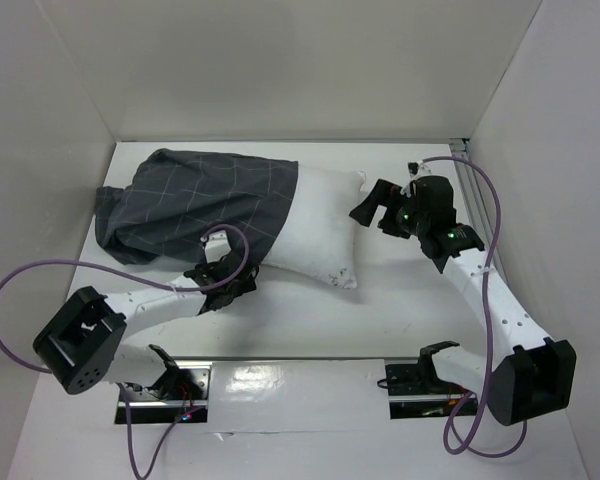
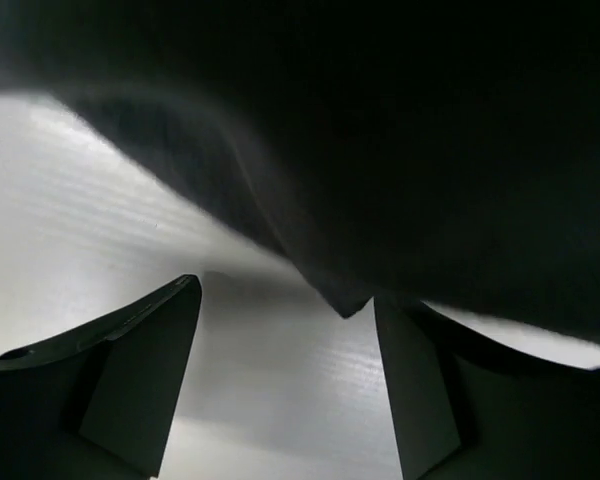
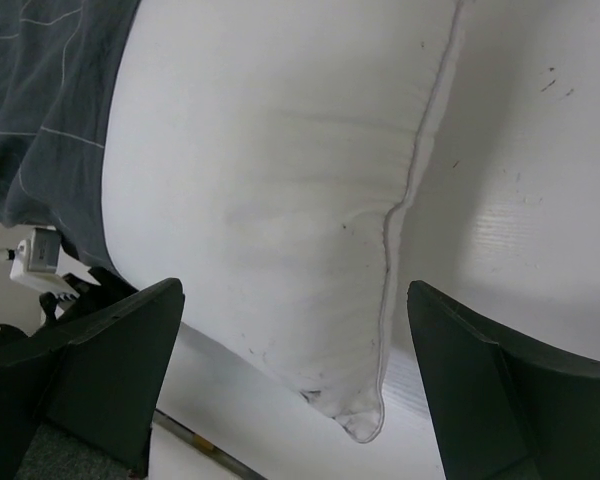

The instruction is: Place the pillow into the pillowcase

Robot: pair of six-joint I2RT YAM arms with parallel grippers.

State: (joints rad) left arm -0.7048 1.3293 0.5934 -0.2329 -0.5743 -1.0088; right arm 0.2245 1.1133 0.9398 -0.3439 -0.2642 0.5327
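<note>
Next, my right gripper pinches the white pillow's exposed end [image 1: 338,232], because it lies free outside the pillowcase, while my left gripper takes hold of the pillowcase's near edge.
The white pillow [image 1: 325,225] lies across the middle of the table, its left part inside the dark grey checked pillowcase [image 1: 195,205]. The right third of the pillow sticks out. My left gripper [image 1: 242,282] is open at the pillowcase's near edge; in the left wrist view the dark cloth [image 2: 380,150] hangs just above the open fingers, with a cloth corner between them. My right gripper [image 1: 372,212] is open beside the pillow's right end. In the right wrist view the pillow [image 3: 270,200] and its seamed corner lie between the fingers, with pillowcase [image 3: 50,110] at the left.
White walls enclose the table [image 1: 400,320] on three sides. Purple cables loop from both arms. Two black brackets [image 1: 170,375] sit on the shiny strip at the near edge.
</note>
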